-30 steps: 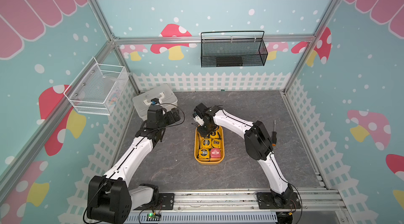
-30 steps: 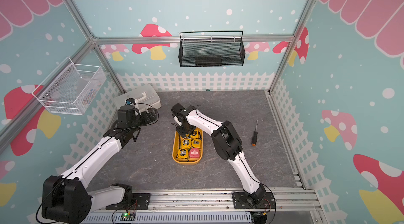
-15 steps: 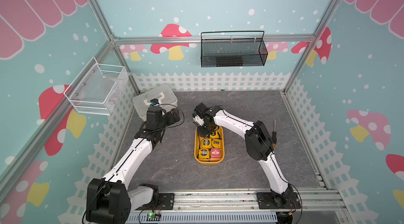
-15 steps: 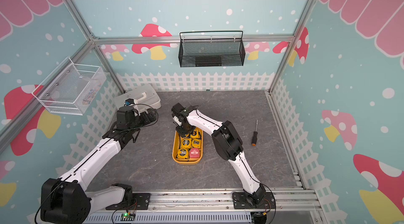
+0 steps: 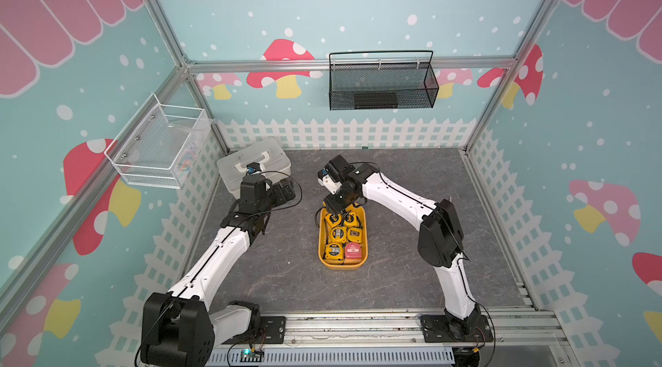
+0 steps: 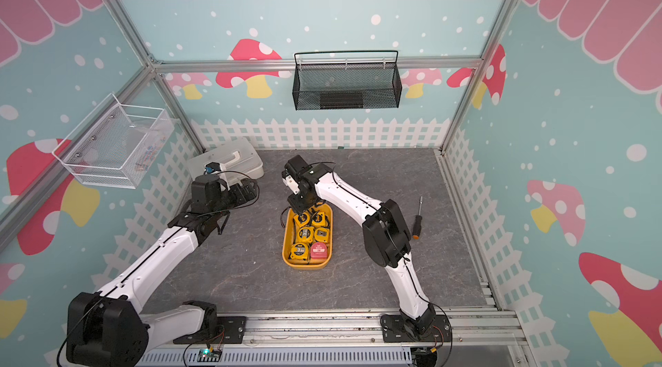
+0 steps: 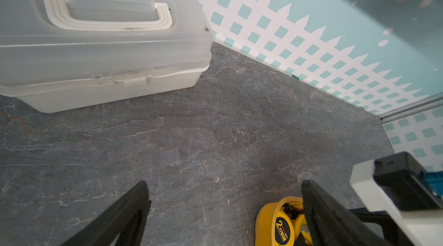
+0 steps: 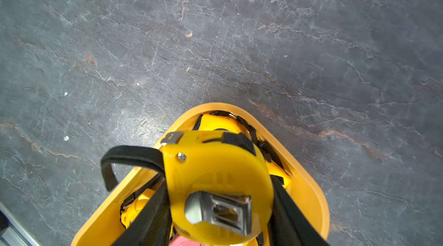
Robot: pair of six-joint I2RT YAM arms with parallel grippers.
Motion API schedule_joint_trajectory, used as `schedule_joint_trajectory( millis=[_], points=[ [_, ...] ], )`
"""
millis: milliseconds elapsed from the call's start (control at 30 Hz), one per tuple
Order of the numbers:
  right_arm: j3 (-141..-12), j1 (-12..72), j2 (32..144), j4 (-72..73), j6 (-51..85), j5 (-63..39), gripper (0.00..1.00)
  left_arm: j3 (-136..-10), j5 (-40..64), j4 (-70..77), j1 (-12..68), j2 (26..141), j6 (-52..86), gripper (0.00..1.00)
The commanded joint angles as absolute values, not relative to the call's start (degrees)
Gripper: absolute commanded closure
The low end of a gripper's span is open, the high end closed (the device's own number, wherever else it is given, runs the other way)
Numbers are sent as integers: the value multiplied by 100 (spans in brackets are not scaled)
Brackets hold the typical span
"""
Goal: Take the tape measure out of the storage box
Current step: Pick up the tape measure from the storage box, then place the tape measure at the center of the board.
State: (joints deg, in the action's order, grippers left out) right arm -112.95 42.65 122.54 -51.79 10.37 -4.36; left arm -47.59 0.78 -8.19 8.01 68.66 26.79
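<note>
The held tape measure (image 8: 214, 172) hangs above the storage box's rim, so the robot's right gripper keeps carrying it until it rests on open grey floor (image 5: 396, 225) near the screwdriver.
The storage box (image 5: 365, 240) (image 6: 286, 240) is a shallow yellow-orange tray in the middle of the grey floor. It holds several yellow tape measures and a red one (image 5: 353, 249). My right gripper (image 5: 335, 209) (image 6: 301, 208) hangs over the tray's far end. In the right wrist view this gripper (image 8: 219, 184) is shut on a yellow tape measure (image 8: 215, 168), belt clip toward the camera and black strap hanging, just above the tray rim (image 8: 309, 192). My left gripper (image 5: 286, 191) (image 7: 225, 184) stands open and empty over bare floor, left of the tray (image 7: 263, 218).
A white-grey lidded case (image 5: 250, 164) (image 7: 96, 40) sits in the back left corner behind the left arm. A screwdriver (image 6: 417, 218) lies on the floor right of the right arm. A black wire basket (image 5: 381, 89) and a white one (image 5: 157, 146) hang on the walls.
The right gripper has lifted up from the tray's far end. The left arm has shifted only a little.
</note>
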Motion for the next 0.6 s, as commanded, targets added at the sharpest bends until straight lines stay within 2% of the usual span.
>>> schedule_joint_trajectory(
  millis=[0,567],
  points=[
    [-11251,4084,11915,-5125,1033,-510,56,-4728,179,-784,809,6791,2602,1],
    [-9925,2520,10942,-5160,853,-40,55,-4757,351,-642,980,7011,2492,1]
  ],
)
